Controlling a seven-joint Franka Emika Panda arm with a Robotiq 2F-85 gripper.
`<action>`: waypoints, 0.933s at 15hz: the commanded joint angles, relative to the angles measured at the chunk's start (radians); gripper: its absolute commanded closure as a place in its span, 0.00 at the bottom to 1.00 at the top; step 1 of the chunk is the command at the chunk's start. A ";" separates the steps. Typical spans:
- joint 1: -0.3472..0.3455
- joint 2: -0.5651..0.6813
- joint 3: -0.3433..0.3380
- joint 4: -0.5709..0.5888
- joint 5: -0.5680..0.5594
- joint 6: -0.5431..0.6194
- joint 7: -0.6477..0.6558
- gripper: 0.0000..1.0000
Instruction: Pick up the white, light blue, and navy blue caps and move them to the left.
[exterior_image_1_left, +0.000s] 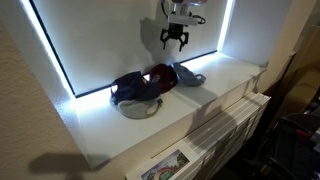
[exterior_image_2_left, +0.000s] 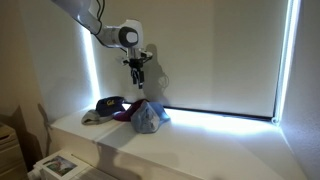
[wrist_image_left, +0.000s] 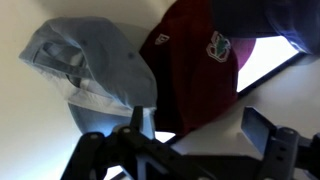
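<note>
The robot's open fingers hang high above the maroon cap's edge (wrist_image_left: 178, 120), so next the gripper moves over the light blue cap's raised fold (wrist_image_left: 137, 88) before it goes down to pinch that fold.
Several caps lie in a pile on the white sill. The light blue cap (exterior_image_1_left: 188, 75) (exterior_image_2_left: 148, 118) (wrist_image_left: 95, 65) is at one end, beside a maroon cap (exterior_image_1_left: 160, 74) (wrist_image_left: 195, 55). The navy blue cap (exterior_image_1_left: 133, 88) (exterior_image_2_left: 108, 103) (wrist_image_left: 270, 15) lies on the maroon cap's other side. Under the navy one, a pale shape that looks like the white cap (exterior_image_1_left: 141, 109) (exterior_image_2_left: 92, 118) shows. My gripper (exterior_image_1_left: 176, 40) (exterior_image_2_left: 138, 76) (wrist_image_left: 200, 135) hangs open well above the pile with nothing between its fingers. It is over the light blue and maroon caps.
A drawn blind (exterior_image_2_left: 200, 50) with bright light at its edges stands directly behind the sill (exterior_image_1_left: 215, 80). The sill's front edge drops to a radiator (exterior_image_1_left: 225, 130). A printed sheet (exterior_image_1_left: 165, 167) lies on a lower surface in front.
</note>
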 joint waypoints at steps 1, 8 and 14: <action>-0.117 -0.011 0.032 -0.123 0.100 -0.034 -0.140 0.00; -0.108 0.015 0.019 -0.097 0.083 -0.020 -0.131 0.00; 0.006 -0.012 -0.044 -0.146 -0.109 0.180 -0.088 0.00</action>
